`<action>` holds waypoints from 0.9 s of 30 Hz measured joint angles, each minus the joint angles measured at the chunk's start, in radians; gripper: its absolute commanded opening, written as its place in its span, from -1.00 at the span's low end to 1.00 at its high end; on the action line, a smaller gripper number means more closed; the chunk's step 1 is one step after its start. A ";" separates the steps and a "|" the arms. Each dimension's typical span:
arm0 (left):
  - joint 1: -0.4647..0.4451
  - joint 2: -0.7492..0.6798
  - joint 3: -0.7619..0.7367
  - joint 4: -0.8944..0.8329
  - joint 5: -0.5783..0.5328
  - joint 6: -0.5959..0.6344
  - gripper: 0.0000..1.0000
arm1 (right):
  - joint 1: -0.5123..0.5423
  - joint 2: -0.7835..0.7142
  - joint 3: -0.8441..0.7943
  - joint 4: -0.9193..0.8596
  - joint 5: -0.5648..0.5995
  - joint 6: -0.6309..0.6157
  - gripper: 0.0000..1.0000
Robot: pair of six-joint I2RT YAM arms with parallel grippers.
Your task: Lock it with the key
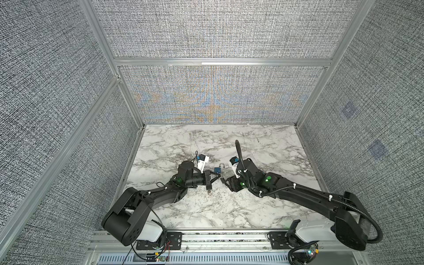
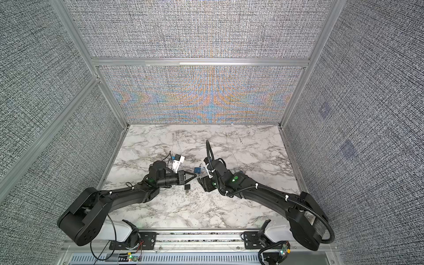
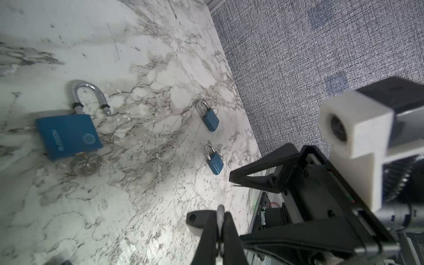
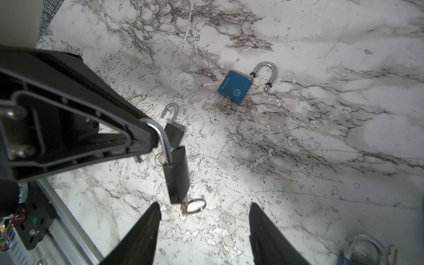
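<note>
Next, my right gripper grabs the body (image 4: 178, 176) of the hanging padlock so that my left gripper is free to swing the shackle over, because the shackle's free leg (image 4: 138, 158) sticks out past the padlock's body.
My left gripper (image 1: 219, 176) (image 3: 220, 215) is shut on the silver shackle of a black padlock (image 4: 177, 174). In the right wrist view this padlock hangs from the left fingertip above the marble table (image 1: 206, 213). One shackle leg sits in the body. The key (image 4: 183, 207) sticks out of the padlock's underside and carries a ring (image 4: 196, 205). My right gripper (image 4: 204, 220) (image 1: 223, 181) faces it, open, and the ring lies just ahead of its gap, touching neither finger. In both top views the hanging padlock is hard to make out between the two grippers.
A blue padlock (image 1: 216, 170) (image 3: 66, 135) (image 4: 234, 88) lies behind the grippers, shackle open and key in it. A second black padlock (image 4: 174, 132) (image 1: 208, 186) lies on the table. Two blue padlocks (image 3: 210, 119) (image 3: 215, 161) lie further right. Fabric walls enclose three sides.
</note>
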 measured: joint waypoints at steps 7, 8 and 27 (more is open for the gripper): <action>0.000 -0.066 0.025 -0.021 -0.063 -0.014 -1.00 | -0.018 -0.109 -0.136 0.153 -0.011 0.018 0.12; 0.000 -0.071 0.031 -0.031 -0.067 -0.021 -1.00 | -0.018 -0.121 -0.151 0.175 -0.011 0.018 0.11; -0.041 -0.108 0.134 -0.140 -0.144 -0.033 -1.00 | -0.013 -0.056 -0.127 0.401 0.001 -0.050 -0.08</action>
